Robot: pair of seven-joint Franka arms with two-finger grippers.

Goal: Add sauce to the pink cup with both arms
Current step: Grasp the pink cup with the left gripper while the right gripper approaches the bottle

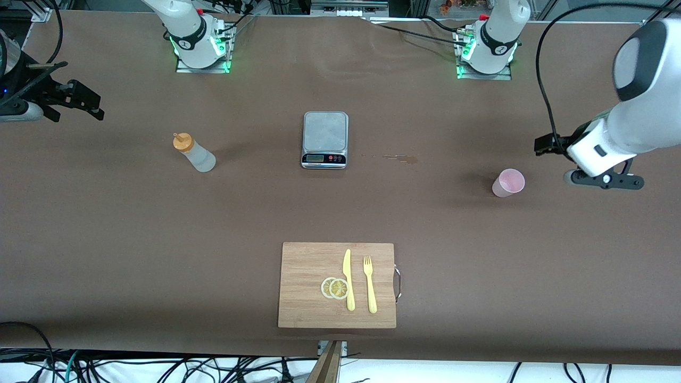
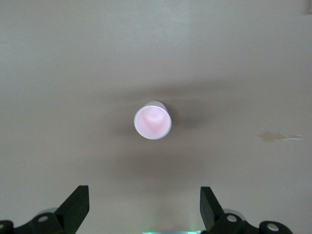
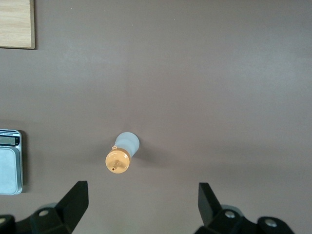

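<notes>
Next, I turn my right gripper level and grab the sauce bottle's white body from the side, because the gripper is pointing down and facing the sauce bottle's orange cap.
The sauce bottle, frosted white with an orange cap, stands upright on the brown table toward the right arm's end. It also shows in the right wrist view. My right gripper hangs open and empty above the table, apart from the bottle, its jaws wide. The pink cup stands upright and empty toward the left arm's end, and shows from above in the left wrist view. My left gripper is open and empty in the air beside the cup, its jaws wide.
A grey kitchen scale sits mid-table between bottle and cup, its edge in the right wrist view. A wooden cutting board with a yellow knife, fork and lemon slices lies nearer the front camera. A small stain marks the table.
</notes>
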